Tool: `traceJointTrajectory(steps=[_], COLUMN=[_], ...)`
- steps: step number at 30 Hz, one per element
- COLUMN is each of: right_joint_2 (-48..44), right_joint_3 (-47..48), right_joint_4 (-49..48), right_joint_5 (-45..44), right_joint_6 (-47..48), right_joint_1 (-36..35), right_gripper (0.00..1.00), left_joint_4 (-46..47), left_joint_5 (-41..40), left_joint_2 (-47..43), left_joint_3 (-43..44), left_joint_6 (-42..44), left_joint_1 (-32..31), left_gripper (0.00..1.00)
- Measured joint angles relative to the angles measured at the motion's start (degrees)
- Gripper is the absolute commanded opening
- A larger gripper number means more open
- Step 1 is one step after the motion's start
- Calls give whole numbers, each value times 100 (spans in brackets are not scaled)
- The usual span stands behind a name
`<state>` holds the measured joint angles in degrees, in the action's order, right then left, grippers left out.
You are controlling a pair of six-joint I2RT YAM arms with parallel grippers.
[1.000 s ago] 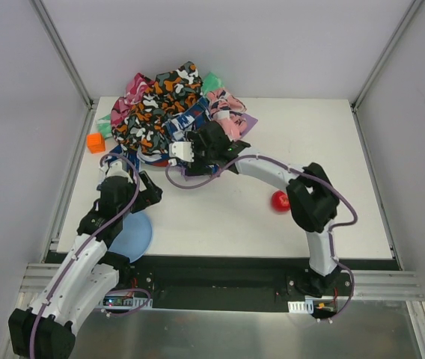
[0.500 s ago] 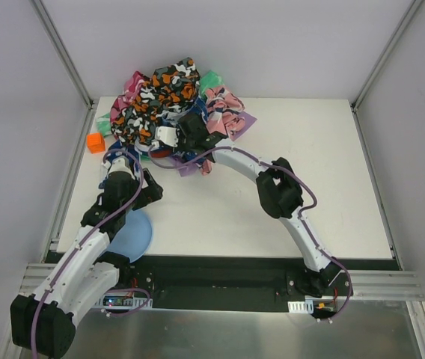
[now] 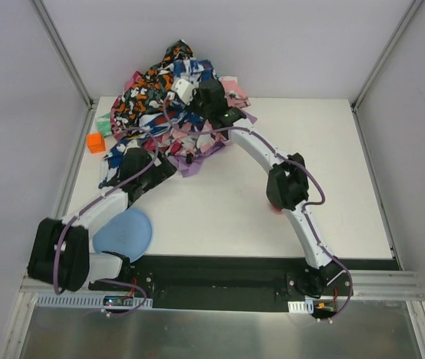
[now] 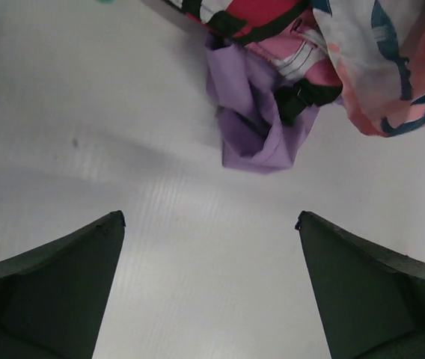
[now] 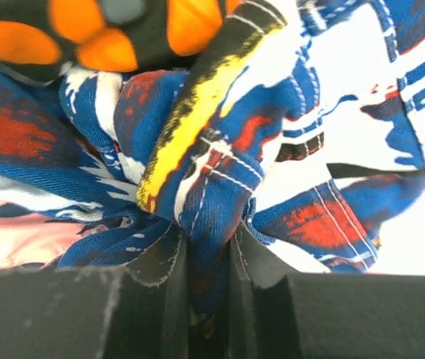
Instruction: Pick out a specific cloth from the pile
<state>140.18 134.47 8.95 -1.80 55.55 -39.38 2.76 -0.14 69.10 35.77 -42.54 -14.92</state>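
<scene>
I expect the lilac cloth [image 3: 191,167] to slide out as a wide, floppy sheet when I pull it, because lilac peeks out again [image 3: 251,117] past the pink pieces.
The pile [image 3: 147,105] of patterned cloths lies at the table's far left. My right gripper [image 5: 209,247] is shut on a fold of a blue, white and red patterned cloth [image 5: 224,161]; in the top view that gripper [image 3: 182,84] sits high on the heap with this piece lifted. The lilac cloth [image 4: 256,131] pokes out from under pink and patterned pieces at the pile's near edge [image 3: 190,163]. My left gripper [image 4: 211,221] is open over bare table just short of that lilac fold, with nothing between its fingers; in the top view it [image 3: 158,169] is beside the pile's front.
An orange cube [image 3: 96,142] sits at the table's left edge. A light blue disc [image 3: 123,233] lies by the left arm's base. A red ball [image 3: 275,207] shows only as a sliver behind the right arm's elbow. Metal frame rails border both sides.
My right gripper has shut on the blue patterned cloth and risen toward the back, dragging the heap up. My left arm has reached forward to the pile's near edge.
</scene>
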Motion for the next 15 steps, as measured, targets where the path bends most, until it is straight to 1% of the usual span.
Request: traceJointTrajectory(steps=[3, 8, 10, 13, 15], right_joint_2=[186, 396, 448, 511, 564], right_joint_3=[483, 728, 739, 761, 789], right_joint_4=[-317, -616, -669, -737, -807], right_joint_5=[-11, 107, 219, 269, 269], right_joint_6=[-131, -621, -782, -839, -903], right_joint_1=[269, 568, 634, 660, 656], right_gripper=[1, 1, 1, 1, 1], left_joint_4=[446, 1082, 1261, 1768, 2159], left_joint_5=[177, 568, 721, 1080, 1338], left_joint_2=[944, 2518, 3016, 3617, 3908], left_joint_3=[433, 1217, 1462, 1930, 2076], left_joint_6=[-240, -675, -811, -1071, -1237], left_joint_1=[0, 0, 0, -4, -7], left_gripper=[99, 99, 99, 99, 95])
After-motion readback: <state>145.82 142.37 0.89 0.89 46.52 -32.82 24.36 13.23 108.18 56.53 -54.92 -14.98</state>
